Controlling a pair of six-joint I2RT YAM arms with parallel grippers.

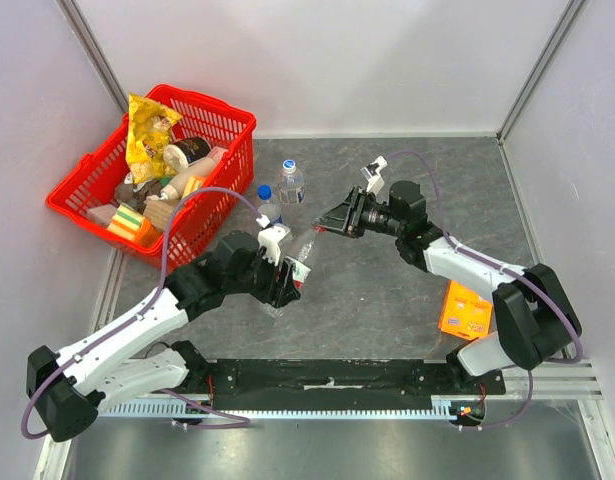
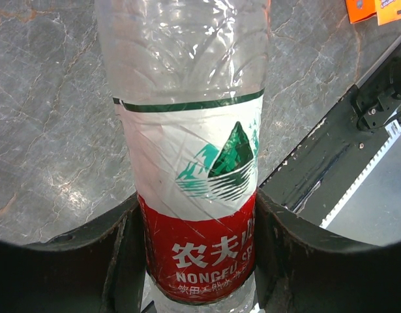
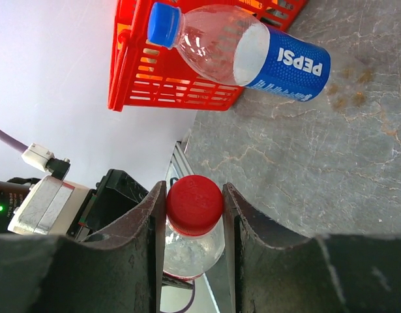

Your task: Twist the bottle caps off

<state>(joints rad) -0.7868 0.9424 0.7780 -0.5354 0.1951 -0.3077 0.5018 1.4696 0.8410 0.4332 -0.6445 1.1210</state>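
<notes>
My right gripper's fingers are on either side of the cap and my left gripper clamps the red label (image 2: pixel 200 251). I should keep turning the red cap (image 3: pixel 194 205) until the right wrist's turn ends, then release.
My left gripper (image 1: pixel 285 276) is shut on the red-labelled clear bottle (image 1: pixel 301 262), held tilted above the table; in the left wrist view the fingers clamp its red label (image 2: pixel 200 251). My right gripper (image 1: pixel 328 224) reaches in from the right and is shut on that bottle's red cap (image 3: pixel 195 203), one finger on each side. The blue-labelled Pepsi bottle (image 3: pixel 278 59) with its blue cap (image 3: pixel 162 25) stands by the basket, also in the top view (image 1: pixel 269 207). The pale-labelled bottle (image 1: pixel 290 185) with its white cap (image 1: pixel 289 165) stands behind it.
A red basket (image 1: pixel 219 112) full of snacks stands at the back left, also in the right wrist view (image 3: pixel 187 85). An orange packet (image 1: pixel 465 310) lies at the right front. A black rail (image 1: pixel 327 375) runs along the near edge.
</notes>
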